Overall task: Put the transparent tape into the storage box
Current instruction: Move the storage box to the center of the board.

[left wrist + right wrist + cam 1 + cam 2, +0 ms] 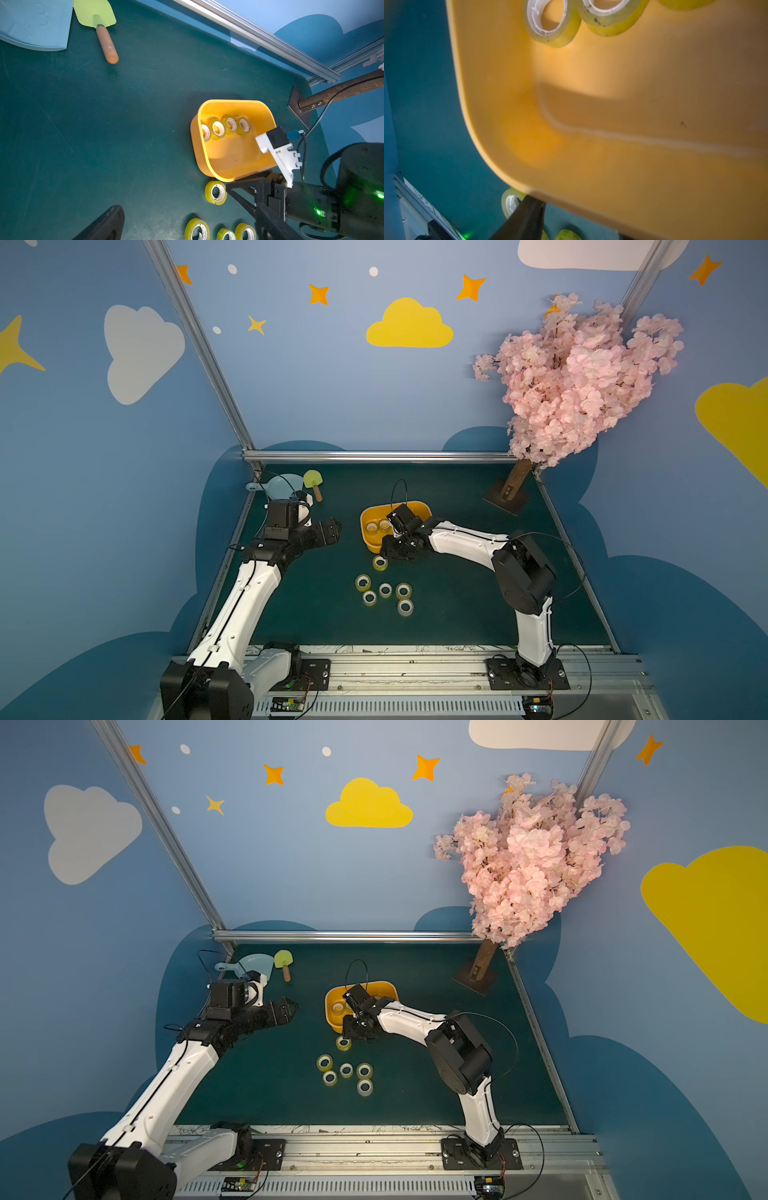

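Observation:
The loose tape roll rests against the storage box's front rim [220,179]. I should grip the roll [215,192] with my right gripper and pull it clear before I lift it in.
The orange-yellow storage box [370,516] [332,996] [228,162] sits mid-table with several transparent tape rolls [218,128] [550,22] lined up along its far wall. One loose tape roll [380,563] [343,1043] [215,192] [510,202] lies on the mat just in front of the box. Several more tape rolls [384,591] [346,1070] [197,229] lie nearer the front. My right gripper [388,549] [577,220] is open just outside the box's front wall, fingertips below the rim, one finger [241,188] beside the loose roll, nothing held. My left gripper [328,531] hovers open at the left, empty.
A pale blue dustpan [282,485] and a green trowel with a wooden handle [312,481] lie at the back left. An artificial pink blossom tree [582,377] stands on a base [509,495] at the back right. Aluminium rails edge the green mat.

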Tool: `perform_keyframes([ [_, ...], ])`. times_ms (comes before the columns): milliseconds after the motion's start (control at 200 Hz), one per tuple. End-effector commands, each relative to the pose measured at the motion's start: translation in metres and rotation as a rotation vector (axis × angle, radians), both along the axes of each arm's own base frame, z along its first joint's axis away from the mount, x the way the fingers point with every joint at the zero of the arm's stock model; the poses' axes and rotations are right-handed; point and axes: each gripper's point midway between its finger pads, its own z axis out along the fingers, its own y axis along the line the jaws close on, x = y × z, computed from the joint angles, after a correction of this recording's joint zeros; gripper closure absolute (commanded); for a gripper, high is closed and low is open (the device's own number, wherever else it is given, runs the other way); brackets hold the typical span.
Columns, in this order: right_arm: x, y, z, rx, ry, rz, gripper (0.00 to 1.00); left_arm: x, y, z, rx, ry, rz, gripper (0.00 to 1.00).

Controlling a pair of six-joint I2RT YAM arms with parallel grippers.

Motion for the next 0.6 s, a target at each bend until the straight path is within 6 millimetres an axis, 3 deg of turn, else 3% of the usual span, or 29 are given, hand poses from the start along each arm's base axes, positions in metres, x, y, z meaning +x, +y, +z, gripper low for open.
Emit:
perform_keyframes([
  [0, 0.016, 0.012, 0.003, 0.032, -0.012, -0.017, 0.44, -0.002, -0.001, 0.007, -0.010, -0.016, -0.005, 0.00],
  [150, 0.021, 0.017, -0.002, 0.025, -0.001, -0.006, 0.45, -0.002, -0.001, 0.008, -0.010, -0.019, -0.006, 0.00],
  [325, 0.005, 0.009, 0.000, -0.017, -0.021, 0.023, 0.45, -0.002, -0.001, 0.011, -0.011, -0.030, -0.006, 0.00],
  [591, -0.016, -0.006, -0.014, -0.127, -0.027, 0.052, 0.46, -0.005, -0.006, 0.012, -0.032, -0.031, -0.029, 0.00],
])
